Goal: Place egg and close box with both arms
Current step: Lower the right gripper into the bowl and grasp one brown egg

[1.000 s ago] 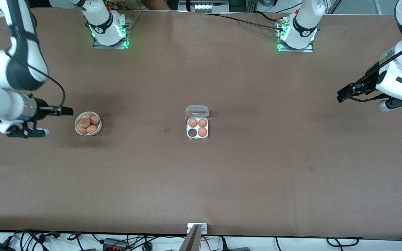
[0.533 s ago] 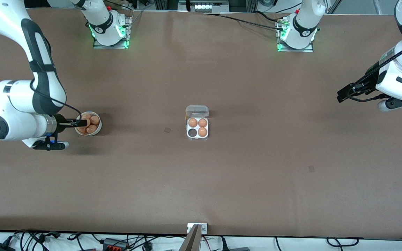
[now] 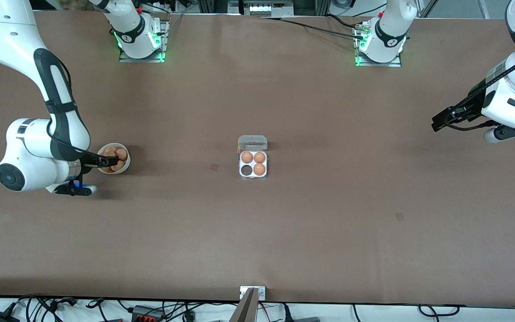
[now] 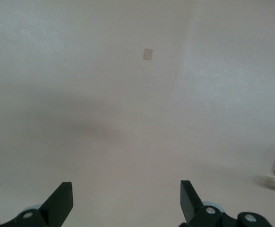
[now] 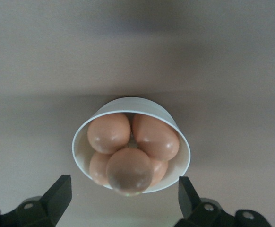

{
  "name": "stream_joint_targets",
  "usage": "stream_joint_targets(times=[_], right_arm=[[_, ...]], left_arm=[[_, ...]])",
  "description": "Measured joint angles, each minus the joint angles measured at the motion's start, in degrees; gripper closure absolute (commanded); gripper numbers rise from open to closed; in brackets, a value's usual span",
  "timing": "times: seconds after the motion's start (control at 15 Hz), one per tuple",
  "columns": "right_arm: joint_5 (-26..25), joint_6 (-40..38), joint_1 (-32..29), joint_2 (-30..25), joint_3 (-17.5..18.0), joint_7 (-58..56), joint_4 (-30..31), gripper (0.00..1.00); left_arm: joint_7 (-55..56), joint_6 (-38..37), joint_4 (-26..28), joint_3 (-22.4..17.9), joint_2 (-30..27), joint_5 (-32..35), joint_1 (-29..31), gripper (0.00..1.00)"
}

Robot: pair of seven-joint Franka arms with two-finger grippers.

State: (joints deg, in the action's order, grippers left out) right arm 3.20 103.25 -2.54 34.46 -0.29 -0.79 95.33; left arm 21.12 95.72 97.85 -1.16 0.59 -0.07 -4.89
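The lower eggs are packed against the side of the white bowl, so I expect the topmost egg to come away by itself when I lift it.
The box sits mid-table with its clear lid folded back. Three of its cells hold an egg each, and the cell nearest the front camera toward the right arm's end is empty and dark. More eggs are heaped in a round white bowl toward the right arm's end. My right gripper hangs open over that bowl. In the right wrist view its fingers flank the bowl and the topmost egg, touching nothing. My left gripper waits open over bare table.
Two small dark patches mark the brown table, one between bowl and box, one nearer the front camera toward the left arm's end. A metal bracket sits at the table's front edge.
My right arm has come down over the bowl, bringing its open gripper closer to the eggs. The left arm has not moved.
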Motion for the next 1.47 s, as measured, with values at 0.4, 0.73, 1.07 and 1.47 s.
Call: stream_joint_targets(times=[0.4, 0.73, 1.07, 1.47], right_arm=[[0.6, 0.2, 0.0, 0.5, 0.0, 0.0, -0.3, 0.16], [1.6, 0.2, 0.0, 0.7, 0.0, 0.0, -0.3, 0.22], [1.6, 0.3, 0.0, 1.0, 0.0, 0.0, -0.3, 0.30], [1.6, 0.6, -0.2, 1.1, 0.0, 0.0, -0.3, 0.71]], left_arm=[[0.0, 0.0, 0.0, 0.0, 0.0, 0.0, 0.0, 0.00], [0.0, 0.0, 0.0, 0.0, 0.0, 0.0, 0.0, 0.00], [0.0, 0.0, 0.0, 0.0, 0.0, 0.0, 0.0, 0.00], [0.0, 0.0, 0.0, 0.0, 0.0, 0.0, 0.0, 0.00]])
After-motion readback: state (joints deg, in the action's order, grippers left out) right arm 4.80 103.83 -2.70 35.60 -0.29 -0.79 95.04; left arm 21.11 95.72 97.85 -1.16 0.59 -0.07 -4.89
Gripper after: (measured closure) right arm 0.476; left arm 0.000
